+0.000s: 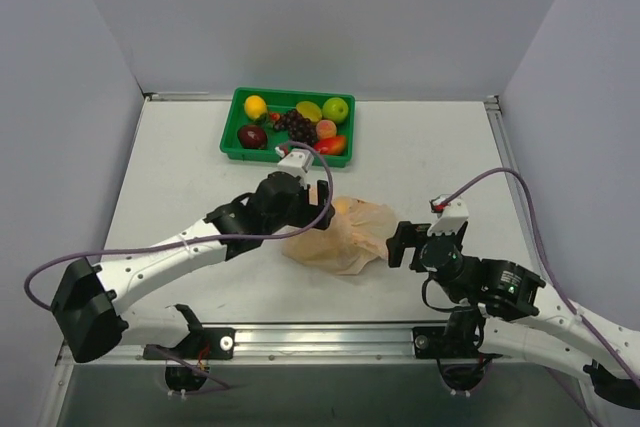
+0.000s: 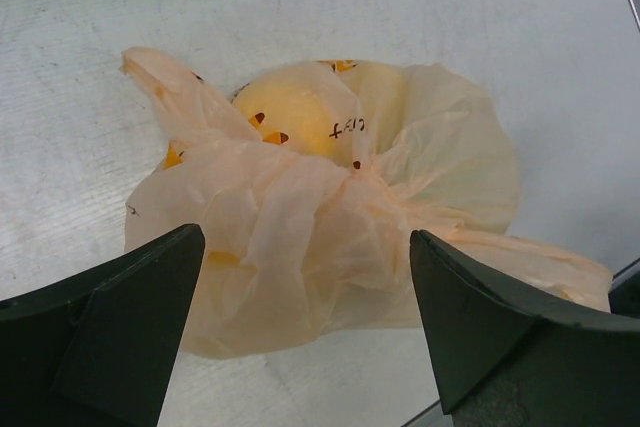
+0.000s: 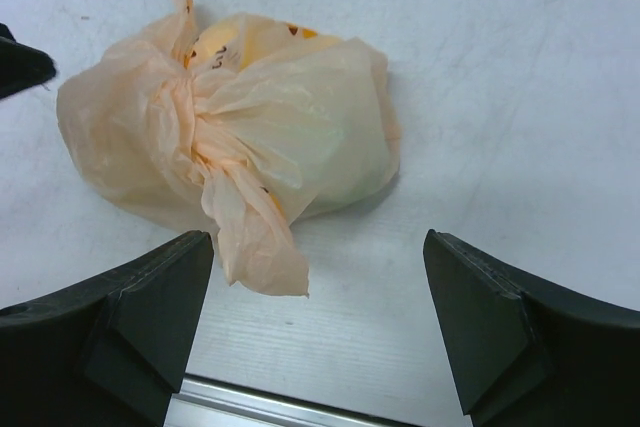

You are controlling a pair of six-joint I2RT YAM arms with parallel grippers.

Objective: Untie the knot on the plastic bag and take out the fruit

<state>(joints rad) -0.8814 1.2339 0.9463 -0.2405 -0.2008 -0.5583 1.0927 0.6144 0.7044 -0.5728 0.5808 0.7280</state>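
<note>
The softly bunched knot point(image 2: 367, 179) has long loose tails point(image 2: 540, 262) running out of it, so the knot will slip open and the bag will spread wide when I pull the tails apart.
The peach plastic bag point(image 1: 340, 234) lies tied on the table between both grippers. In the left wrist view the bag point(image 2: 300, 247) fills the middle. Its knot point(image 2: 357, 179) is a twisted bunch on top, with a yellow fruit point(image 2: 295, 112) showing through behind it. My left gripper point(image 2: 305, 235) is open and empty, its jaws standing wide on either side of the bag's near edge. In the right wrist view the bag point(image 3: 300, 117) shows its knot point(image 3: 192, 117) at the left, with a loose handle tail point(image 3: 255, 242) hanging toward me. My right gripper point(image 3: 318, 237) is open and empty, just short of the bag.
A green tray point(image 1: 290, 93) at the back holds a lemon point(image 1: 256, 106), a green fruit point(image 1: 336, 109), a dark red apple point(image 1: 252, 136), grapes point(image 1: 297, 125) and other fruit. The table's metal front edge point(image 3: 260, 402) lies close below the right gripper. Walls enclose the table.
</note>
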